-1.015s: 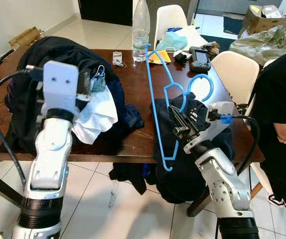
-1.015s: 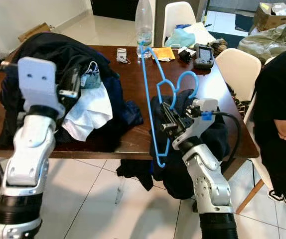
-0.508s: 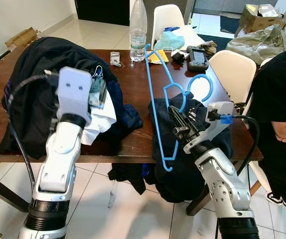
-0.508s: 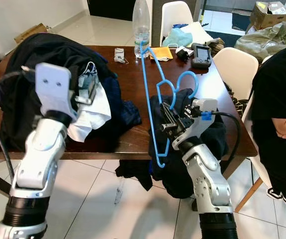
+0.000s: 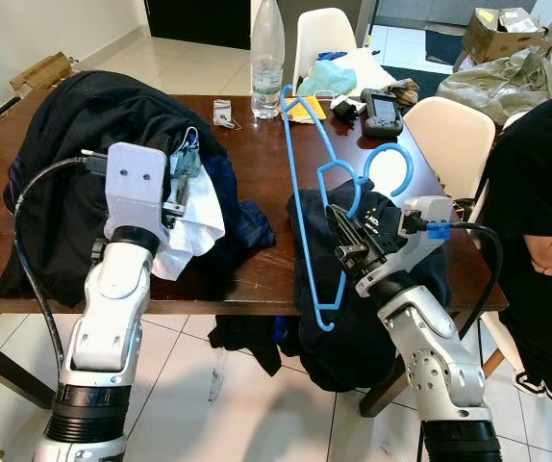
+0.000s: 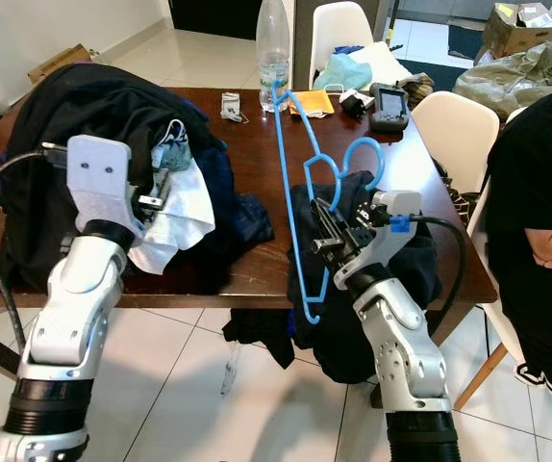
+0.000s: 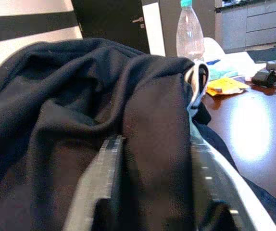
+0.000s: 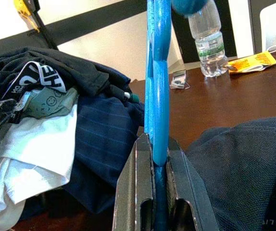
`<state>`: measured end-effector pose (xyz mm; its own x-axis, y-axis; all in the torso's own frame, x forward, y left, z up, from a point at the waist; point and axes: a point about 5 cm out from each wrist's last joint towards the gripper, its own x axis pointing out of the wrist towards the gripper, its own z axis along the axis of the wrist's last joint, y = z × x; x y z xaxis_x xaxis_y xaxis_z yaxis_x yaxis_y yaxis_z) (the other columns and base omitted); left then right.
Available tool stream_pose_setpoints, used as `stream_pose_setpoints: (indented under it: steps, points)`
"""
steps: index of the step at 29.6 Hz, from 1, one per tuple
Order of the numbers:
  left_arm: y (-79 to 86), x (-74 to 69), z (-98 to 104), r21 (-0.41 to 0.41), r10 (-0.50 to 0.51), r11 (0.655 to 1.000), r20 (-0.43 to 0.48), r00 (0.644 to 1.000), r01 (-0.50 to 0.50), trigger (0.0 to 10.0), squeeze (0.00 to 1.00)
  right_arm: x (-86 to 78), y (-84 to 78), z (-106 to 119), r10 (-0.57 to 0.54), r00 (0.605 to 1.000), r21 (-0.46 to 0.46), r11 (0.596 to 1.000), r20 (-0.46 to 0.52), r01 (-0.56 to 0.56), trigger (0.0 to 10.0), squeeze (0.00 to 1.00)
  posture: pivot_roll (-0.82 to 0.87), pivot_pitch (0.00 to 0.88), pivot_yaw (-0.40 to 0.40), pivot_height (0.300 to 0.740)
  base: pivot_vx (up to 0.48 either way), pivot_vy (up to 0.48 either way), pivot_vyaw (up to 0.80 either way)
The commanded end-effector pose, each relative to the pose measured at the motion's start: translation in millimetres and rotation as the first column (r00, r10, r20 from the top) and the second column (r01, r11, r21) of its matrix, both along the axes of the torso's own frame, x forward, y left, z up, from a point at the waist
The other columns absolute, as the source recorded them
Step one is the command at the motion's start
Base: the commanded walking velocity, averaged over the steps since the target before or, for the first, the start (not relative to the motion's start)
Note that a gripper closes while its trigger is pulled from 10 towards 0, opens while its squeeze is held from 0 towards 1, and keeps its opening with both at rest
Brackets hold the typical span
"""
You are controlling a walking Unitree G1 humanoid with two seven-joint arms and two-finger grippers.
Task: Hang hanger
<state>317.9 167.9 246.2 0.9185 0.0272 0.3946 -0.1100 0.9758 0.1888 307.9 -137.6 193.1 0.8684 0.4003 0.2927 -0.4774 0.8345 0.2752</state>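
The dark cloth [image 5: 146, 114] should peel back and show more of the white garment when I lift it, as a white garment edge [image 5: 195, 227] peeks from under the cloth's fold.
A blue plastic hanger [image 5: 300, 192] stands tilted over the brown table [image 5: 257, 154], its hook [image 5: 391, 159] curling to the right. My right gripper [image 5: 346, 248] is shut on the hanger's shoulder, near the hook, and the blue plastic [image 8: 157, 110] rises from between its fingers. Under it lies a dark garment [image 5: 396, 279] that hangs off the table edge. My left gripper [image 5: 178, 183] is at the big pile of dark clothes [image 5: 74, 164]. It is open, and a fold of dark cloth [image 7: 152, 125] bulges between its fingers.
A white garment [image 5: 194, 226] and a navy one spill from the pile. A water bottle [image 5: 267, 48], an orange packet [image 5: 305, 109] and a black device [image 5: 384, 111] sit at the far end. White chairs [image 5: 449, 135] and a person in black [image 5: 536, 192] stand to the right.
My left arm has swung in and down, so its fingers now press into the dark clothes pile. The right gripper and the hanger have stayed put.
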Motion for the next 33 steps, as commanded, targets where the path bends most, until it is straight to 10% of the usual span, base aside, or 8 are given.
stream_pose_setpoints:
  steps: [1,10,11,23,33]
  points:
    - [4.8,-1.9,14,0.014,0.016,1.0,0.054,0.998,-0.016,0.0,0.0,0.7,-0.2,-3,-0.002,1.0,-0.006,1.0,-0.018,0.002,10.0,0.0,0.15,0.144,-0.038,0.74,0.0,0.0,0.0]
    - [8.6,-2.0,31,0.034,0.027,0.999,0.111,0.993,-0.031,0.8,0.0,1.0,0.1,-3,-0.004,1.0,-0.005,1.0,-0.019,0.004,10.0,0.0,0.15,0.144,-0.036,0.74,0.0,0.0,0.0]
    - [9.6,-1.5,34,0.037,0.028,0.999,0.121,0.992,-0.033,2.3,0.0,1.0,0.2,-3,-0.004,1.0,-0.005,1.0,-0.019,0.004,10.0,0.0,0.15,0.144,-0.036,0.74,0.0,0.0,0.0]
    - [34.3,4.0,63,0.019,0.08,0.996,0.191,0.978,-0.086,0.9,0.0,1.8,-1.8,-2,-0.016,1.0,-0.005,1.0,-0.017,0.016,10.0,0.0,0.15,0.138,-0.029,0.74,0.0,0.0,0.0]
    - [75.6,1.3,149,-0.153,0.053,0.988,0.382,0.923,0.007,0.0,0.0,4.5,-2.9,-1,-0.025,1.0,-0.006,1.0,-0.01,0.025,10.0,0.0,0.15,0.125,-0.028,0.74,0.0,0.0,0.0]
